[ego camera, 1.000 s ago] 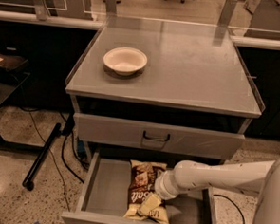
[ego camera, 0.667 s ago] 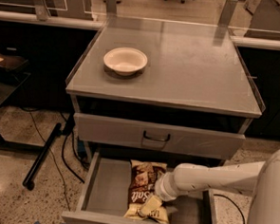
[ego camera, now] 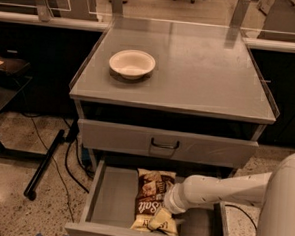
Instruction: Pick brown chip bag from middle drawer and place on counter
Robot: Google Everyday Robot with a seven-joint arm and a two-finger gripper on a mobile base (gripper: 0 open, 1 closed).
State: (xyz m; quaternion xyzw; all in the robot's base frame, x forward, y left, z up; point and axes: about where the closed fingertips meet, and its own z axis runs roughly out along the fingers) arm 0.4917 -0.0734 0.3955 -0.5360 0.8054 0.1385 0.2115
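My gripper will leave the middle drawer empty when it lifts the brown chip bag out, because the drawer's bottom shows clear around the bag.
The brown chip bag lies lengthwise in the open middle drawer, its pale yellow end toward the drawer's front. My gripper reaches in from the right on a white arm and sits right at the bag's front end, over the yellow band. The bag rests on the drawer floor. Above, the grey counter stretches wide.
A white bowl stands on the counter's left part. The upper drawer front with a dark bar handle is closed. A black pole and cables lie on the floor at left. Glass partitions rise behind the counter.
The arm has shifted slightly lower and toward the bag's front end; the bag stays in the same place in the drawer.
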